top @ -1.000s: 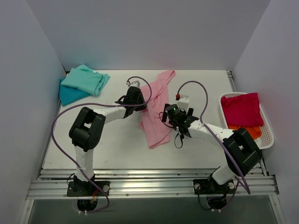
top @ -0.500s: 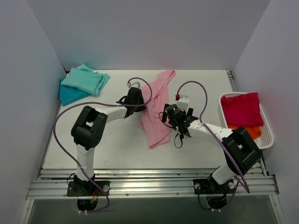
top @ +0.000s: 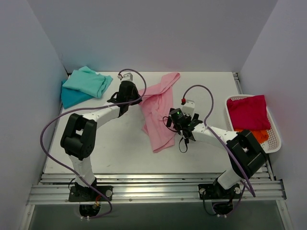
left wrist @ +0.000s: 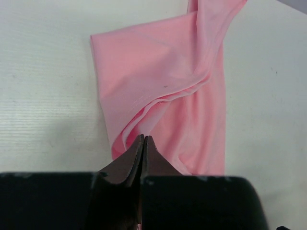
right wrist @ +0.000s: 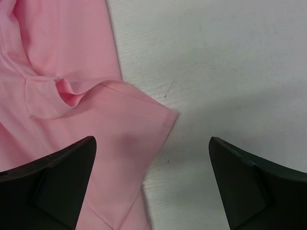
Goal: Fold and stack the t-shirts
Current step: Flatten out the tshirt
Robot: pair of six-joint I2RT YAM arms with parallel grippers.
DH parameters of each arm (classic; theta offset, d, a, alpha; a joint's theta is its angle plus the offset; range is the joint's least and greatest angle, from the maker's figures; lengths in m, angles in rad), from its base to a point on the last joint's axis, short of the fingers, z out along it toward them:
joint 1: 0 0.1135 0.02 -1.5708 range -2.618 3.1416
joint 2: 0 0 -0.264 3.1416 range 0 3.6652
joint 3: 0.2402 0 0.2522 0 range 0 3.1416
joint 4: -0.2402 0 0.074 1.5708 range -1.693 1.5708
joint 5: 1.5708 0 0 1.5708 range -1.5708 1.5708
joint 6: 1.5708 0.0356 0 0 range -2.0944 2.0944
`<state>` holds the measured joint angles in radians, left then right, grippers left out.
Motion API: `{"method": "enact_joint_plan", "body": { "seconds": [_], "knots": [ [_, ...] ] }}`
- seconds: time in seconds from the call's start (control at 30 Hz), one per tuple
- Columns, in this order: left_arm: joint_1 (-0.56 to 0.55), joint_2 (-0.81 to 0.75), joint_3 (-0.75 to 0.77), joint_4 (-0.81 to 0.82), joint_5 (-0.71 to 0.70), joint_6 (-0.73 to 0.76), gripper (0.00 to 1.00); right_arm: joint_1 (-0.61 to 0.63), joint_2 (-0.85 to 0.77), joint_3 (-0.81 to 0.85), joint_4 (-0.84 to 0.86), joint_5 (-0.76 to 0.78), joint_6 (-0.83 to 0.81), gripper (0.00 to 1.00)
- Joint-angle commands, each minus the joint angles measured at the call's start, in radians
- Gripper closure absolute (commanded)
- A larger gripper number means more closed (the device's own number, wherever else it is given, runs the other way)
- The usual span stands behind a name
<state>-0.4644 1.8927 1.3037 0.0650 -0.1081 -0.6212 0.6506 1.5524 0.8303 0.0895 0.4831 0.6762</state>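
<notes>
The hemmed corner (right wrist: 169,116) should be taken by my right gripper, with the light pink t-shirt crumpled (top: 159,114) and only its edge in my left gripper. Both grippers will then lift the t-shirt open.
The light pink t-shirt (top: 158,108) lies crumpled lengthwise in the middle of the table. My left gripper (top: 135,99) is shut on its left edge and holds that edge out to the left; in the left wrist view the shut jaws (left wrist: 144,140) pinch a fold of the pink cloth (left wrist: 158,72). My right gripper (top: 171,120) is open and empty, low over the shirt's right edge; in the right wrist view (right wrist: 151,140) a hemmed pink corner (right wrist: 129,115) lies between the fingers. The mint green t-shirt (top: 88,81) lies folded on the teal blue one (top: 71,98) at the back left.
A white lattice basket (top: 275,143) at the right edge holds the crimson red t-shirt (top: 248,112) over the orange one (top: 258,136). Grey walls close in the table on the left, back and right. Purple cables loop off both arms.
My left gripper has moved left and away with the pink shirt's edge, pulling that side of the cloth out wider. My right gripper has barely moved.
</notes>
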Motion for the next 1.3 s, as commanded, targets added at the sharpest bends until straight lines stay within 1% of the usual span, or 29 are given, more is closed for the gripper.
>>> {"method": "enact_joint_plan", "body": {
  "seconds": [0.0,0.07,0.27,0.3,0.37,0.47,0.53,0.57,0.63,0.67,0.73,0.77,0.87,0.97,1.0,1.07,1.1,1.13,1.27],
  "knots": [
    [0.020,-0.032,-0.035,0.035,0.002,0.012,0.98,0.011,-0.029,-0.042,-0.045,0.023,0.081,0.00],
    [0.026,-0.021,-0.040,0.042,0.016,0.003,0.98,0.012,-0.014,-0.059,-0.021,0.000,0.098,0.01],
    [0.024,-0.024,-0.050,0.048,0.028,0.000,0.98,0.014,0.069,-0.080,0.065,-0.031,0.103,0.09],
    [0.024,-0.027,-0.052,0.048,0.028,0.000,0.98,0.014,0.083,-0.076,0.072,-0.037,0.097,0.13],
    [0.024,-0.032,-0.057,0.050,0.027,0.000,0.98,0.014,0.119,-0.059,0.088,-0.038,0.085,0.17],
    [0.024,-0.029,-0.058,0.056,0.030,0.000,0.98,0.012,0.172,-0.036,0.105,-0.044,0.074,0.25],
    [0.024,-0.021,-0.057,0.056,0.030,0.000,0.98,0.012,0.202,-0.027,0.115,-0.044,0.069,0.37],
    [0.026,-0.018,-0.055,0.055,0.031,0.000,0.98,0.012,0.212,-0.017,0.116,-0.041,0.069,0.50],
    [0.026,-0.015,-0.053,0.055,0.031,0.000,0.98,0.012,0.233,-0.010,0.112,-0.032,0.071,0.65],
    [0.026,-0.014,-0.053,0.055,0.031,0.000,0.98,0.012,0.238,0.000,0.108,-0.031,0.072,0.76],
    [0.026,-0.014,-0.052,0.053,0.030,0.000,0.98,0.012,0.245,0.006,0.092,-0.017,0.075,0.88],
    [0.027,-0.014,-0.052,0.053,0.030,0.000,0.98,0.014,0.245,0.009,0.082,-0.008,0.079,1.00],
    [0.026,-0.017,-0.052,0.053,0.025,0.001,0.98,0.018,0.226,0.015,0.043,0.029,0.091,1.00],
    [0.026,-0.023,-0.046,0.038,0.016,0.006,0.98,0.024,0.172,0.029,-0.028,0.084,0.098,1.00],
    [0.026,-0.030,-0.044,0.030,0.002,0.008,0.98,0.029,0.131,0.035,-0.052,0.101,0.097,1.00],
    [0.027,-0.061,-0.046,0.018,-0.013,0.018,0.98,0.030,0.083,0.065,-0.140,0.132,0.089,1.00],
    [0.030,-0.098,-0.050,0.009,-0.021,0.021,0.98,0.032,0.027,0.078,-0.169,0.168,0.083,1.00],
    [0.032,-0.121,-0.055,0.004,-0.034,0.031,0.98,0.032,-0.001,0.107,-0.224,0.187,0.076,1.00],
    [0.040,-0.231,-0.064,-0.049,-0.061,0.061,0.98,0.032,-0.132,0.199,-0.353,0.288,0.017,1.00]
  ]
}}
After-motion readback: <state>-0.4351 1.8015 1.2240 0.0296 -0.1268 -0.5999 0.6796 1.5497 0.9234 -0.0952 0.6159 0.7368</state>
